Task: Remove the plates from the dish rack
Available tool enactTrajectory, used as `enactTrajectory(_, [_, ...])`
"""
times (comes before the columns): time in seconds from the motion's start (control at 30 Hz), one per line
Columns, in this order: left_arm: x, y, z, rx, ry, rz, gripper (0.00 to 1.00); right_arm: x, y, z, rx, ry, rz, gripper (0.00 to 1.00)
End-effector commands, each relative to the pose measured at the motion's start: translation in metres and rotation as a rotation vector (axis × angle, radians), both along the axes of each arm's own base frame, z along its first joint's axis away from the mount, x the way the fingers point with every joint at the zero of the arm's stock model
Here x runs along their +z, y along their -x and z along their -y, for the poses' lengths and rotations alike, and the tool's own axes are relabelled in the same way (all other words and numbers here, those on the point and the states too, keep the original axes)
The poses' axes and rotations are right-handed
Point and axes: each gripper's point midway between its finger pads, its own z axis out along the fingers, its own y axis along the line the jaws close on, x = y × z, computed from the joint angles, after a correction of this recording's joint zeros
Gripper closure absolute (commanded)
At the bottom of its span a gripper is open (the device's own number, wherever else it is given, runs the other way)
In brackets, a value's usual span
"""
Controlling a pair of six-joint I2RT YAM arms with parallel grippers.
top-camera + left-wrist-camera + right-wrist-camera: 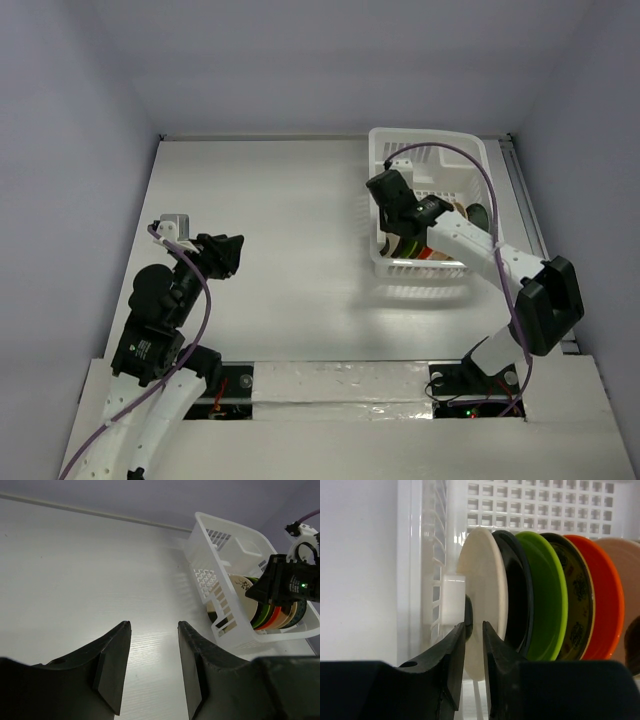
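Next, my right gripper moves toward the dark green-black plate (519, 587) and gets its fingers on both sides of the cream plate's rim (502, 602) before lifting, because that rim is outside its fingers now.
The white dish rack (428, 150) stands at the back right of the table. Several plates stand on edge in its near end: cream (487, 585), dark green-black (520, 590), lime green (545, 595), a patterned one (577, 600), orange-red (605, 600) and tan (626, 565). They also show in the left wrist view (270, 615). My right gripper (474, 625) is inside the rack, level with the cream plate's left face. Its jaws stand a narrow gap apart with nothing clamped. My left gripper (152, 630) is open and empty, low over the bare table left of the rack.
The rack's slotted left wall (427, 580) is close beside my right fingers. The right arm (480, 245) reaches over the rack's near rim. The table's right edge rail (525, 200) runs just past the rack.
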Motion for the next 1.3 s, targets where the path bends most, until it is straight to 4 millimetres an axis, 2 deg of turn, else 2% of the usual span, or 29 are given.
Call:
enactTrajectory(0.0, [0.02, 0.0, -0.003, 0.01, 0.022, 0.061, 0.6, 0.042, 0.001, 0.013, -0.043, -0.039, 0.112, 0.74])
enactTrajectory(0.07, [0.019, 0.0, -0.002, 0.007, 0.022, 0.059, 0.61, 0.06, 0.004, 0.016, -0.045, -0.069, 0.155, 0.74])
enactTrajectory(0.17, [0.02, 0.0, -0.002, 0.007, 0.021, 0.063, 0.61, 0.067, 0.006, 0.017, -0.036, -0.079, 0.173, 0.74])
enactTrajectory(0.37, [0.02, 0.001, -0.002, 0.007, 0.022, 0.064, 0.6, 0.041, -0.003, 0.011, -0.036, -0.038, 0.129, 0.74])
enactTrajectory(0.5, [0.02, 0.001, -0.002, 0.007, 0.022, 0.064, 0.6, 0.027, -0.011, 0.021, -0.074, 0.009, 0.106, 0.74])
enactTrajectory(0.63, [0.021, 0.001, -0.002, 0.004, 0.021, 0.067, 0.6, 0.01, -0.018, 0.016, -0.052, 0.023, 0.071, 0.75])
enactTrajectory(0.67, [0.021, 0.002, -0.002, 0.006, 0.022, 0.069, 0.6, 0.003, -0.02, 0.015, -0.053, 0.04, 0.057, 0.75])
enactTrajectory(0.7, [0.021, 0.002, -0.002, 0.006, 0.023, 0.068, 0.6, 0.0, -0.02, 0.018, -0.062, 0.059, 0.044, 0.82])
enactTrajectory(0.8, [0.021, 0.002, -0.002, 0.006, 0.022, 0.07, 0.6, 0.011, -0.022, 0.026, -0.097, 0.083, 0.08, 0.87])
enactTrajectory(0.87, [0.022, 0.001, -0.002, 0.003, 0.024, 0.07, 0.6, 0.023, -0.022, 0.03, -0.09, 0.094, 0.111, 0.87])
enactTrajectory(0.9, [0.021, 0.001, -0.001, -0.004, 0.021, 0.067, 0.6, 0.035, -0.022, 0.031, -0.084, 0.084, 0.14, 0.89])
enactTrajectory(0.97, [0.02, 0.001, 0.0, -0.007, 0.02, 0.066, 0.6, 0.044, -0.021, 0.033, -0.068, 0.105, 0.148, 0.93])
enactTrajectory(1.03, [0.022, 0.002, 0.0, -0.007, 0.021, 0.071, 0.6, 0.049, -0.02, 0.036, -0.068, 0.114, 0.146, 0.99])
enactTrajectory(1.23, [0.023, 0.002, -0.001, -0.007, 0.021, 0.076, 0.6, 0.055, -0.014, 0.038, -0.065, 0.19, 0.143, 1.0])
enactTrajectory(1.27, [0.022, 0.002, -0.001, -0.007, 0.02, 0.073, 0.6, 0.061, -0.013, 0.037, -0.07, 0.199, 0.155, 1.0])
